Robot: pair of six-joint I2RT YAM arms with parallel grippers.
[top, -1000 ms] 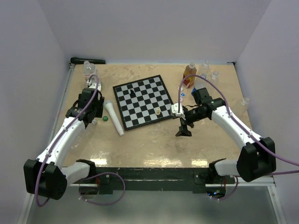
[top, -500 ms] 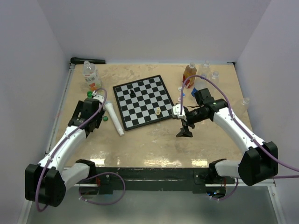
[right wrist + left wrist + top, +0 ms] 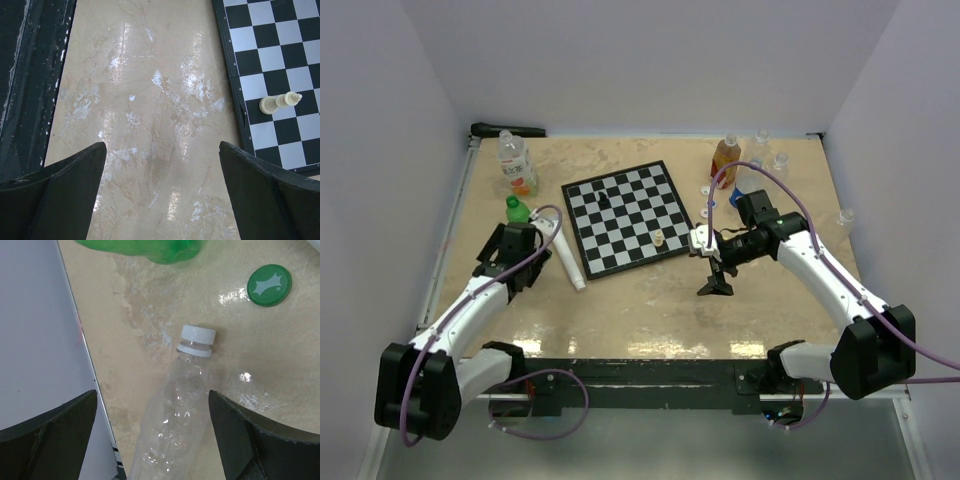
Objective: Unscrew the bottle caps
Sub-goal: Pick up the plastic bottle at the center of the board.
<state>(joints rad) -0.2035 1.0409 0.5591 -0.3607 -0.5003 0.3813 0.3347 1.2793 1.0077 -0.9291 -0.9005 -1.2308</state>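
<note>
The clear bottle's body [image 3: 174, 412] is between the open fingers of my left gripper, and the white cap [image 3: 198, 335] lies free beyond them. My left gripper should keep going down and close on that body.
A clear bottle [image 3: 172, 425] with a white cap [image 3: 198, 335] lies on the table, its body between the wide-open fingers of my left gripper [image 3: 152, 395], which touch nothing. Beyond it stands a green bottle [image 3: 145, 249] [image 3: 517, 210], with a loose green cap [image 3: 269, 285] to its right. Seen from above, the left gripper [image 3: 510, 258] hovers near the left wall and hides the lying bottle. An orange-labelled bottle [image 3: 517, 163] stands at the back left. My right gripper [image 3: 162, 145] [image 3: 713, 283] is open over bare table, beside the chessboard.
A chessboard [image 3: 625, 215] with a few pieces fills the middle, and a pale piece [image 3: 280, 102] stands near its edge. A long white tube [image 3: 565, 252] lies left of the board. More bottles [image 3: 724, 160] and small caps stand at the back right.
My left arm has drawn back toward the near edge and its jaws have widened. The green bottle now stands uncovered. The right arm has barely moved.
</note>
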